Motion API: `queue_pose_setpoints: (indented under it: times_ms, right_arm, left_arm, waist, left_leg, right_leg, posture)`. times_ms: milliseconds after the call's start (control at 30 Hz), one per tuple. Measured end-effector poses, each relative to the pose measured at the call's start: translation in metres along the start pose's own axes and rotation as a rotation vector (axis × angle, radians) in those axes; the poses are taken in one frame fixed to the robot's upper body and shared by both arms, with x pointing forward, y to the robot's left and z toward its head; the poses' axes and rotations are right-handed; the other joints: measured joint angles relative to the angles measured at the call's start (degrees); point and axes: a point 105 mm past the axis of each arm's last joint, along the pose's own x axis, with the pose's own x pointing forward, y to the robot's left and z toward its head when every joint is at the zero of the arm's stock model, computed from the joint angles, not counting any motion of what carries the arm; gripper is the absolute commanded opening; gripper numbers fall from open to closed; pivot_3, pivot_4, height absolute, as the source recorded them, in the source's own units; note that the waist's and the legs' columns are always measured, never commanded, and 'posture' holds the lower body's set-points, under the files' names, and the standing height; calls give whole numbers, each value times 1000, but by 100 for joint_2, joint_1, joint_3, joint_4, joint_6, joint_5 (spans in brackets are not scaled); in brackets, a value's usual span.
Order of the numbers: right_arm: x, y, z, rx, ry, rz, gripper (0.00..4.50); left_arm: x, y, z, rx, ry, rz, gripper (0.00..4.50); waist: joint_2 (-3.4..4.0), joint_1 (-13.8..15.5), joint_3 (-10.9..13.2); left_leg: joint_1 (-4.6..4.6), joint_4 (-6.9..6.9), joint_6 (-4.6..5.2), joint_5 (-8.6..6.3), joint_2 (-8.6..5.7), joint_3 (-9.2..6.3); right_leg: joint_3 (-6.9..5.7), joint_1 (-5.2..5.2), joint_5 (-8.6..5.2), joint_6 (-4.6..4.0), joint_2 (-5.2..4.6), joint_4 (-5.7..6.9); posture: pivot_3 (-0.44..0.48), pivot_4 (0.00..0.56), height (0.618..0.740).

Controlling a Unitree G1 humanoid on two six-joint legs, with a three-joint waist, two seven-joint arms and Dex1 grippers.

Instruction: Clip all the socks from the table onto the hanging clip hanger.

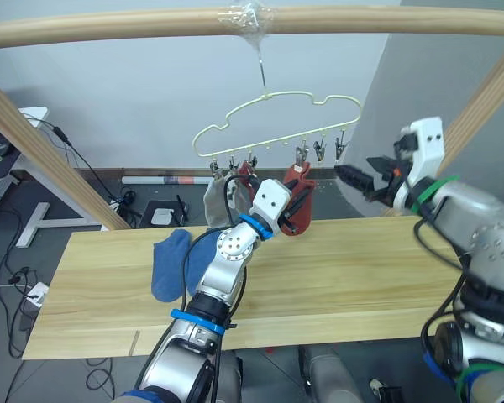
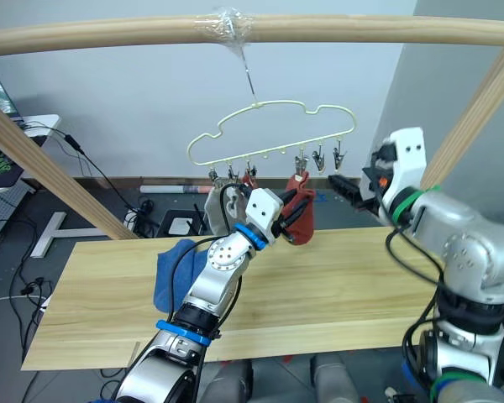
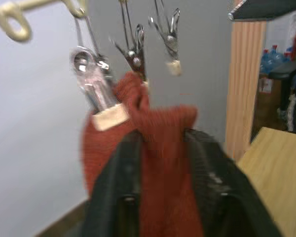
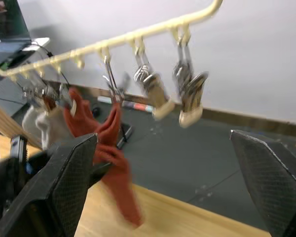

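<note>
The silver clip [image 4: 155,89] has silver handles above pinched pale tips [image 4: 164,109], so I expect its lower end to open when I squeeze those handles.
The pale yellow clip hanger [image 1: 273,126] hangs from a wooden pole above the table [image 1: 361,277]. A light grey sock [image 1: 216,204] and a rust red sock [image 1: 244,175] hang from clips at its left end. My left gripper [image 1: 299,200] is shut on a second rust red sock [image 3: 163,197], raised so that its top edge is at a silver clip [image 3: 135,61] near the middle of the row. My right gripper [image 1: 359,175] is open and empty, level with the end clips [image 4: 187,94] just right of the hanger. Blue socks [image 1: 170,264] lie on the table's left part.
A round pale wooden pole frame spans the scene, with a top bar [image 1: 109,29] and slanted legs at left [image 1: 50,159] and right [image 1: 487,101]. Beyond the table are a grey floor, cables and a white desk [image 1: 25,117].
</note>
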Motion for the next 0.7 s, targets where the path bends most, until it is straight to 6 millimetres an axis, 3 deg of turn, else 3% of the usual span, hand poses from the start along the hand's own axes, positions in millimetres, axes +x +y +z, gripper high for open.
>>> queue_pose_setpoints:
  times_ms: [133, 233, 267, 367, 467, 600, 700]
  right_arm:
    - [4, 6, -8, -74, -44, -29, 4500]
    - [7, 15, -22, -100, -81, -72, 4500]
    - [8, 16, -26, -102, -86, -91, 4500]
    - [16, 21, -26, -105, -154, -153, 3922]
    - [21, 25, -25, -120, -193, -182, 2887]
    - [26, 27, -27, -127, -208, -213, 2887]
    - [29, 25, -28, -126, -218, -230, 2351]
  left_arm:
    - [-12, 8, -3, -17, 32, -4, 3700]
    - [-37, 21, 3, 43, 56, -42, 4442]
    - [-44, 27, 6, 56, 64, -47, 4442]
    - [-64, 35, 25, 94, 69, -87, 4500]
    - [-73, 35, 48, 117, 37, -120, 4500]
    - [-83, 33, 56, 97, 53, -131, 4500]
    - [-89, 36, 63, 101, 62, -116, 4500]
  waist:
    - [0, -7, 0]
    - [-2, -20, 1]
    - [-2, -18, 1]
    - [-5, 16, 3]
    - [-6, 85, 3]
    - [-7, 139, 4]
    - [-7, 174, 4]
  left_leg:
    - [1, 0, 0, 1, 3, -2]
    - [1, -5, -1, 0, 11, -2]
    - [-2, -6, -1, 1, 11, -1]
    - [-5, -5, -2, 1, 10, 0]
    - [-5, -4, -2, 1, 10, -2]
    - [-6, -5, -2, 1, 10, -1]
    - [-5, -5, -2, 1, 11, -1]
  right_leg:
    - [0, 0, 1, 2, 4, 3]
    - [1, -5, 0, -2, 11, 5]
    - [3, -12, 0, -2, 11, 6]
    - [4, -17, 0, -3, 9, 7]
    - [3, -15, 0, -3, 9, 6]
    - [3, -16, -1, -5, 9, 5]
    - [3, -17, -2, -6, 9, 6]
  posture:
    - [13, 215, 740]
    - [20, 215, 740]
    - [37, 214, 740]
    - [37, 214, 740]
    - [60, 212, 740]
    - [86, 210, 740]
    - [94, 212, 740]
